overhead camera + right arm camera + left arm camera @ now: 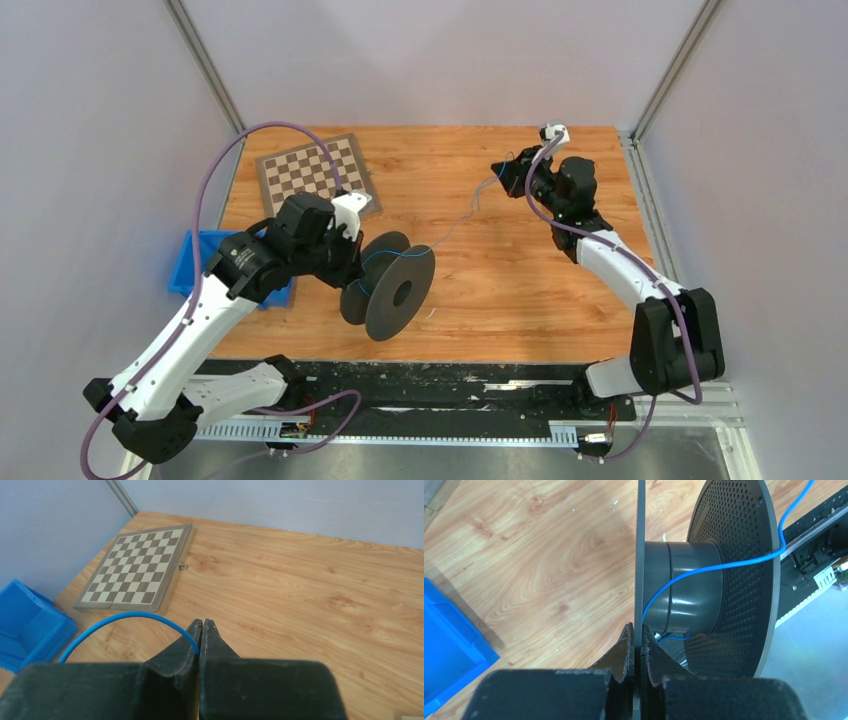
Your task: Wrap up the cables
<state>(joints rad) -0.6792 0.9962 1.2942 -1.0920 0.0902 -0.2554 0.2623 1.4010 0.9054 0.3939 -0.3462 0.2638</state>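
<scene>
The blue cable runs across the perforated disc's rim [428, 251], so next my right gripper moves back toward the spool and guides the cable around the spool's hub [695, 591].
My left gripper [350, 262] is shut on one disc of the dark grey spool [392, 287] and holds it above the table, its axis level. In the left wrist view the jaws [639, 630] clamp the thin disc edge, and the blue cable [719, 566] runs over the hub and out past the perforated disc [736, 580]. The cable [462, 217] stretches from the spool to my right gripper [503, 172], right of centre toward the back of the table. In the right wrist view that gripper [202, 625] is shut on the blue cable [125, 616], which arcs away to the left.
A chessboard [316, 170] lies at the far left of the wooden table [500, 290]; it also shows in the right wrist view [137, 570]. A blue bin [200, 262] sits at the left edge, under my left arm. Grey walls enclose the table.
</scene>
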